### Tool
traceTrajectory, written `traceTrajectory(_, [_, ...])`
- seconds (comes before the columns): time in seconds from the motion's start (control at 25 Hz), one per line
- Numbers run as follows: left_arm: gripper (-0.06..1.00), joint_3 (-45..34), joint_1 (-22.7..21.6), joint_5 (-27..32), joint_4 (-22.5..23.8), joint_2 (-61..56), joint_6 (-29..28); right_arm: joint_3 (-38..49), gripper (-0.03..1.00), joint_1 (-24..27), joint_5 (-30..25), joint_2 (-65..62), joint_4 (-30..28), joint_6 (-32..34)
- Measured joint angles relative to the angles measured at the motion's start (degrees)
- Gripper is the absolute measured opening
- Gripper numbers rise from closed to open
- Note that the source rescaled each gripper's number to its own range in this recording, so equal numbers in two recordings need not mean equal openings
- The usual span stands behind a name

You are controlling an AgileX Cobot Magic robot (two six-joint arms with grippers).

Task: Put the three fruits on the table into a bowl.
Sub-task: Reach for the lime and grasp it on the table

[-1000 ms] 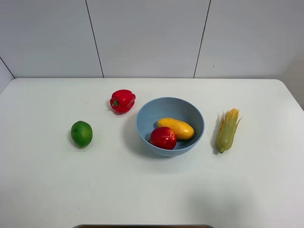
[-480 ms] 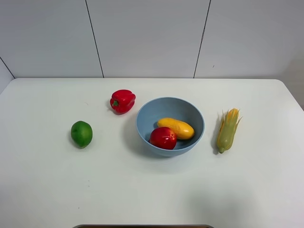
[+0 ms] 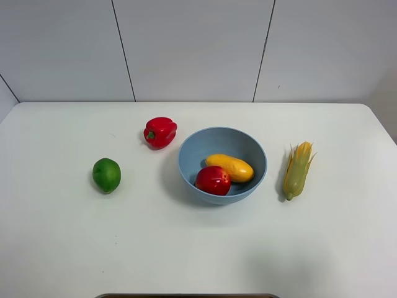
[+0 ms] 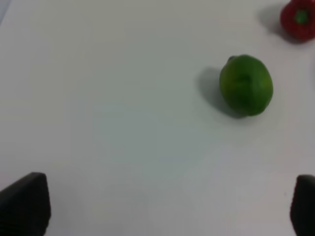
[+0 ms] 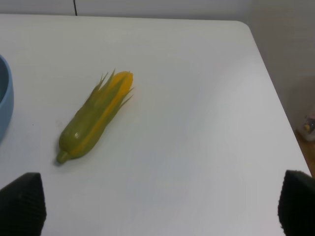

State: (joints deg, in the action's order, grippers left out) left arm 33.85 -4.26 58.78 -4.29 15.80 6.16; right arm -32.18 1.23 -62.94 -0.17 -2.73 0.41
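Note:
My open left gripper keeps moving toward the green lime-like fruit (image 3: pixel 107 175) until its fingers are on both sides of the fruit and close. The fruit lies free of the red bell pepper (image 3: pixel 160 132).
The light-blue bowl (image 3: pixel 223 164) stands mid-table and holds the red apple-like fruit (image 3: pixel 213 180) and the yellow-orange mango-like fruit (image 3: pixel 230 167). The green lime-like fruit (image 3: pixel 107 174) lies on the white table (image 3: pixel 186 248) left of the bowl; it also shows in the left wrist view (image 4: pixel 246 85). My left gripper (image 4: pixel 157 206) is open and empty, well short of the lime. My right gripper (image 5: pixel 157 209) is open and empty over bare table. Neither gripper shows in the exterior high view.
A red bell pepper (image 3: pixel 160 131) lies behind and left of the bowl; it also shows in the left wrist view (image 4: pixel 298 18). A husked corn ear (image 3: pixel 297 169) lies right of the bowl and shows in the right wrist view (image 5: pixel 94 116). The table's right edge (image 5: pixel 275 98) is near.

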Motion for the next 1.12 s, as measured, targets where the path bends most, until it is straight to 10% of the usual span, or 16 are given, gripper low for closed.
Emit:
traceTrajectory(0.64, [1.00, 27.84, 0.57, 0.07, -11.67, 61.71, 0.56, 0.00, 0.86, 0.00, 0.00, 0.00, 0.00, 0.00])
traceTrajectory(1.12, [1.00, 30.09, 14.04, -12.16, -9.08, 79.99, -9.49, 0.00, 0.86, 0.00, 0.00, 0.00, 0.00, 0.00])
